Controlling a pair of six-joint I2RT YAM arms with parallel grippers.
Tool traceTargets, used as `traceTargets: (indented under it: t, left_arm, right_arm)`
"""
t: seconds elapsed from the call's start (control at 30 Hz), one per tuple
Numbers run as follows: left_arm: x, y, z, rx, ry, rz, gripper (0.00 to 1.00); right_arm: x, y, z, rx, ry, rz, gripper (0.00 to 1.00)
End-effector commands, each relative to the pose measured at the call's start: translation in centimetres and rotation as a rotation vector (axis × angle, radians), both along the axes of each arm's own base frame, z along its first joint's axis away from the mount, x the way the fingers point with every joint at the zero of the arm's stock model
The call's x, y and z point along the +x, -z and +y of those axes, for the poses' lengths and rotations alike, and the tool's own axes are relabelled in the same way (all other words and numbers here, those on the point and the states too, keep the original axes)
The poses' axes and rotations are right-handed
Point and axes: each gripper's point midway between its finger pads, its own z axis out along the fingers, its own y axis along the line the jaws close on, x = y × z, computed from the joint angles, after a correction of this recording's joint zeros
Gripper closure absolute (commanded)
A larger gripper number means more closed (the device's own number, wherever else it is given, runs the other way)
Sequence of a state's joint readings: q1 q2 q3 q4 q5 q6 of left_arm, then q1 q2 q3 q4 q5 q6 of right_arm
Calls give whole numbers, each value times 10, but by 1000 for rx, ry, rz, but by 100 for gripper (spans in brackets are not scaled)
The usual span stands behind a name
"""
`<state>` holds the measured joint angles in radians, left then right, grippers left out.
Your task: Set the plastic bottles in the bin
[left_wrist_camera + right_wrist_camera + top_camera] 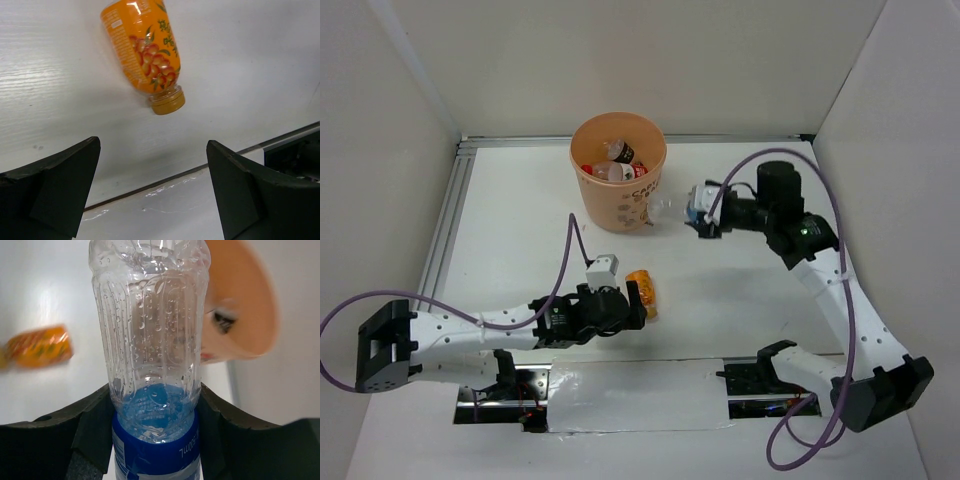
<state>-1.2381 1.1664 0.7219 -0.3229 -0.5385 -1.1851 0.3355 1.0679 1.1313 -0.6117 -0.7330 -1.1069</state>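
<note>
Bottles (619, 165) are packed close together all over the inside of the orange bin, so the short orange bottle (643, 291) will come to rest on top of them when the robot drops it in.
The orange bin (619, 185) stands at the back middle with several bottles (616, 163) inside; it also shows blurred in the right wrist view (242, 305). My right gripper (702, 215) is shut on a clear bottle with a blue label (152, 355) (672, 209), held just right of the bin. The short orange bottle (642, 292) lies on the table. My left gripper (632, 305) is open right by it; in the left wrist view the bottle (145, 52) lies ahead of the fingers (240, 192), outside the jaws.
A metal rail (445, 225) runs along the left side of the table. White walls close in the back and both sides. A taped foil strip (630, 395) lies at the near edge between the arm bases.
</note>
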Motion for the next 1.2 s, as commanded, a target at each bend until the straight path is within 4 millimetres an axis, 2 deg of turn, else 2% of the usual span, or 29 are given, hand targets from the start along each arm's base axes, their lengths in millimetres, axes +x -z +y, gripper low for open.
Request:
traceTargets:
  t: [0.0,0.03,0.1,0.13,0.2,0.23,0.3,0.33,0.37,0.4,0.43,0.47,0.57,0.67,0.7,0.73,0.77,0.8,0.83,0.87,0.9,0.93,0.97,1.0,1.03,1.07,1.1,1.13,1.17]
  left_arm:
    - [4,-9,-22,-92,-5,-10,0]
    - [3,-9,-23,-94,2,-3,0]
    - [1,-8,-26,-97,12,-3,0]
    - [0,-3,-26,-88,12,-1,0]
    - [1,-4,-28,-97,12,-3,0]
    - [1,-1,-28,-95,5,4,0]
    - [0,3,-28,-110,-8,12,0]
    - [-2,3,-29,-110,1,13,0]
    - [-1,7,-28,-113,-18,18,0]
    - [-1,7,-28,-113,-19,18,0]
    - [0,6,-28,-120,-34,16,0]
    - [-1,10,-29,-114,-42,16,0]
    - [3,13,-28,-90,-71,17,0]
    - [11,12,-30,-77,-108,-6,0]
    - [12,12,-33,-74,-108,-5,0]
    - [16,12,-32,-71,-124,-25,0]
    - [19,4,-38,-81,-125,-39,0]
    - [22,7,-39,-59,-124,-49,0]
    - [25,4,-42,-59,-131,-58,0]
    - [27,-1,-49,-62,-122,-67,0]
    - [33,3,-49,-36,-130,-75,0]
    - [37,4,-50,-32,-139,-74,0]
    - [43,7,-53,-15,-146,-76,0]
    - [44,1,-56,-28,-146,-80,0]
    - [49,12,-55,3,-165,-65,0]
    - [51,17,-54,26,-181,-63,0]
    - [55,17,-51,65,-208,-50,0]
    - [56,22,-47,109,-230,-39,0]
    - [59,38,-42,166,-281,-30,0]
  right_arm:
    - [27,-87,21,293,71,11,61]
    - [44,-114,29,364,77,-3,61]
    - [61,-135,42,420,66,-7,57]
    - [78,-136,56,461,48,24,57]
    - [89,-170,71,535,-6,-49,56]
    - [104,-170,84,551,-18,-28,55]
    - [113,-174,108,561,-51,-21,55]
    - [129,-173,122,565,-56,13,52]
    - [134,-171,133,570,-68,35,50]
    - [142,-167,137,575,-65,55,48]
    - [154,-146,152,567,-64,116,44]
    - [160,-154,155,579,-68,106,31]
    - [178,-134,170,571,-53,153,20]
    - [184,-137,171,584,-30,177,10]
    - [188,-141,165,589,-21,166,0]
    - [184,-142,163,586,-14,192,0]
    - [185,-156,152,597,-1,168,0]
    - [185,-164,144,601,18,161,0]
    - [179,-174,132,598,44,166,0]
    - [184,-182,113,603,92,155,0]
    - [181,-187,100,599,116,160,0]
    - [167,-202,81,600,149,158,0]
    - [161,-183,54,573,222,216,0]
    - [168,-183,42,576,249,209,0]
    - [160,-169,27,544,272,246,0]
    - [135,-181,10,535,272,204,0]
    - [135,-141,-13,501,338,279,0]
    - [120,-129,-23,484,329,307,0]
    - [94,-105,-35,446,337,345,0]
